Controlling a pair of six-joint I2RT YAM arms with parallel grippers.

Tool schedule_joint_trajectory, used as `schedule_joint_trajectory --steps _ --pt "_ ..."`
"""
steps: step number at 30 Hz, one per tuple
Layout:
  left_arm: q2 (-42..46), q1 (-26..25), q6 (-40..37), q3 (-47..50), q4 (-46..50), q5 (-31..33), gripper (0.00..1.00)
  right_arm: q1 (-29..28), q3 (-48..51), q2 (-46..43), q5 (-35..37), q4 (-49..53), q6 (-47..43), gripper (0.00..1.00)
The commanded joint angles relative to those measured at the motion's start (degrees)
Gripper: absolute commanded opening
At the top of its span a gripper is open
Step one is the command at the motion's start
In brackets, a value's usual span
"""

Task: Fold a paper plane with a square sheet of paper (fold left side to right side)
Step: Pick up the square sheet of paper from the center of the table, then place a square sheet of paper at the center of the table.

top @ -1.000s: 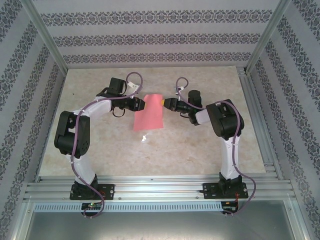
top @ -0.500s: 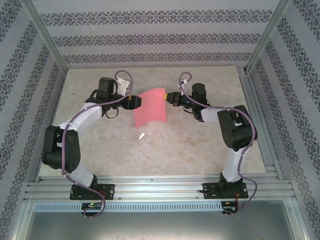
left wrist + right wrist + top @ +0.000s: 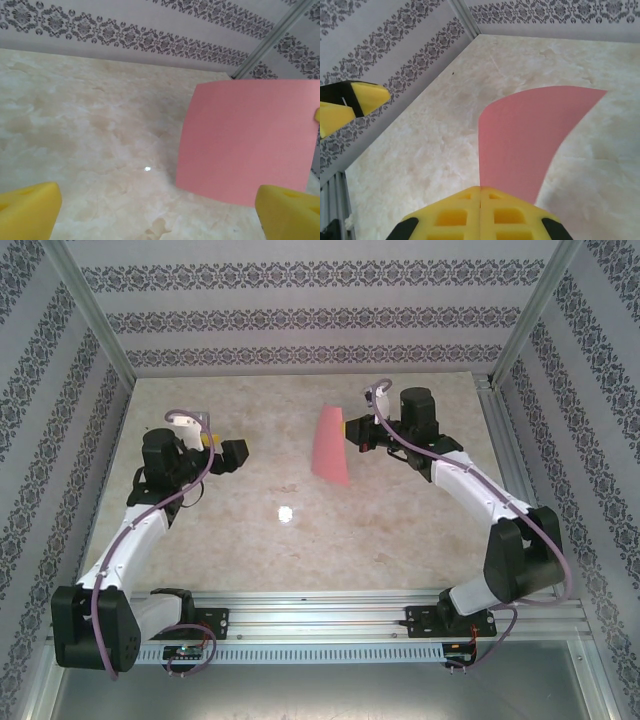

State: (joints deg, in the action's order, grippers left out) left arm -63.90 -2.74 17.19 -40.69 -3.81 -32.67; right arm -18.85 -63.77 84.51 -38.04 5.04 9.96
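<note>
The sheet's loose edge (image 3: 183,135) bends in a smooth curve. The square sheet of paper (image 3: 330,446) will bend over onto itself when I fold its sides together.
The square sheet of paper (image 3: 330,445) is pink-red and hangs above the table, seen almost edge-on from the top. My right gripper (image 3: 351,431) is shut on its right edge. In the right wrist view the closed yellow fingers (image 3: 455,215) pinch the sheet (image 3: 530,135), which curves away from them without a crease. My left gripper (image 3: 236,453) is open well to the left of the sheet, apart from it. Its wrist view has the sheet (image 3: 245,140) ahead on the right, with nothing between the gripper's (image 3: 160,215) yellow fingertips (image 3: 27,210).
The marble-patterned table (image 3: 400,530) is walled by patterned panels on three sides. An aluminium rail (image 3: 320,618) with both arm bases runs along the near edge. A metal track (image 3: 520,490) borders the right side.
My left gripper has opened, let go of the sheet and drawn back to the left. My right gripper has kept its grip, and the sheet has swung to hang nearly edge-on.
</note>
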Motion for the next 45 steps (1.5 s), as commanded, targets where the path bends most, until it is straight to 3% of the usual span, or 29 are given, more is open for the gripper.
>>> schedule_joint_trajectory --steps 1,9,21,26,35,37,41,45 --pt "1.0 0.2 3.5 4.1 -10.8 -8.1 1.0 -0.8 -3.6 -3.8 2.6 13.9 -9.8 0.0" --pt "2.5 -1.9 4.2 7.6 -20.1 -17.5 1.0 -3.7 -11.2 -9.8 1.0 27.0 -16.6 0.0" --pt "3.9 -9.8 -6.1 6.7 -22.4 -19.0 1.0 -8.9 -17.9 -16.4 -1.9 32.5 -20.6 0.0" --pt "0.9 -11.2 -8.4 3.3 -20.5 -21.0 1.0 -10.3 -19.7 -17.9 -3.7 33.9 -21.9 0.0" --pt "-6.5 -14.4 -11.3 -5.4 -12.4 -30.2 0.97 -10.6 -18.0 -21.8 -5.4 30.8 -21.5 0.0" --pt "-7.3 -14.9 -12.1 -6.7 -10.3 -32.2 0.92 -10.4 -17.6 -22.1 -5.0 30.8 -21.6 0.0" --pt "-7.5 -15.4 -13.0 -8.4 -7.8 -35.5 0.71 -9.6 -16.9 -22.3 -4.3 30.7 -21.5 0.0" --pt "-7.0 -15.4 -14.9 -9.3 -5.1 -35.4 0.39 -7.7 -15.1 -22.8 -3.6 28.9 -19.9 0.0"
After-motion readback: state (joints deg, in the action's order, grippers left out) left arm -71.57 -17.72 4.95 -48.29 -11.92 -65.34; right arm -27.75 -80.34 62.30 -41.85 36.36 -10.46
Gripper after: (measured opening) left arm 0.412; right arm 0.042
